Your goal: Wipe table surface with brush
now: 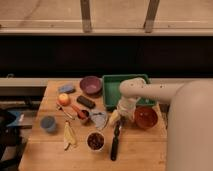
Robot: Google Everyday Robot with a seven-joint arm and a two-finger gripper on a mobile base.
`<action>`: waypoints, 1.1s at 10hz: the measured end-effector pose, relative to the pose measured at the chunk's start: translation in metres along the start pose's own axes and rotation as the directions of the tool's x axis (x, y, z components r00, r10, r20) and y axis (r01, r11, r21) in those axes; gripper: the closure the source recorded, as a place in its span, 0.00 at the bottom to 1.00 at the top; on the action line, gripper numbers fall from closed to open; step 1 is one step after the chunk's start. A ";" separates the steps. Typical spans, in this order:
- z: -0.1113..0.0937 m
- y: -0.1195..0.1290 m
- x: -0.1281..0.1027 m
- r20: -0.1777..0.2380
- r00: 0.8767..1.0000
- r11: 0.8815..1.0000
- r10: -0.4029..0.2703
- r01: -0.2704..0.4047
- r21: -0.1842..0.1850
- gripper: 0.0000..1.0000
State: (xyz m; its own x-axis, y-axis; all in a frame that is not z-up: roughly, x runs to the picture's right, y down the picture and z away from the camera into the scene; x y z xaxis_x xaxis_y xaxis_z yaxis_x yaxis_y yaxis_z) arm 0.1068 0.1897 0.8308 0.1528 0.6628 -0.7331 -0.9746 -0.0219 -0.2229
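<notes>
I expect the red bowl (146, 118) to slide aside when I sweep the brush toward it, since only a small gap (130, 121) lies between it and the brush's head.
The brush (115, 142) lies on the light-brown table surface (45, 152), its dark handle pointing toward the front edge and its head toward the tray. My white arm reaches in from the right and bends down. My gripper (118, 118) hangs right over the brush's head end, open. Whether the fingers touch the brush cannot be made out. The brush's head is partly hidden by the gripper.
A green tray (111, 95) stands behind the gripper, with a red bowl (146, 117) to its right. To the left lie a purple bowl (91, 85), black block (85, 102), red-handled scoop (79, 112), orange fruit (63, 99), blue cup (48, 123), banana (68, 135) and a small dark-filled bowl (95, 141).
</notes>
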 end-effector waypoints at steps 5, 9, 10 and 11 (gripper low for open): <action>-0.003 0.010 0.003 0.030 0.999 0.999 -0.011 0.010 0.038 0.69; -0.012 0.012 0.003 0.053 0.998 0.998 -0.016 0.013 0.053 1.00; -0.014 0.012 0.003 0.057 0.998 0.998 -0.021 0.018 0.060 1.00; -0.016 0.013 0.002 0.061 0.998 0.997 -0.029 0.025 0.067 1.00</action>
State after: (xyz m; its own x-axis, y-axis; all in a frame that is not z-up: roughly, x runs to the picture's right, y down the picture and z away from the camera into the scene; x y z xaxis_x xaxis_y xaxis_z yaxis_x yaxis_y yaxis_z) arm 0.0972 0.1787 0.8157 0.1706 0.7074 -0.6860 -0.9793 0.0446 -0.1975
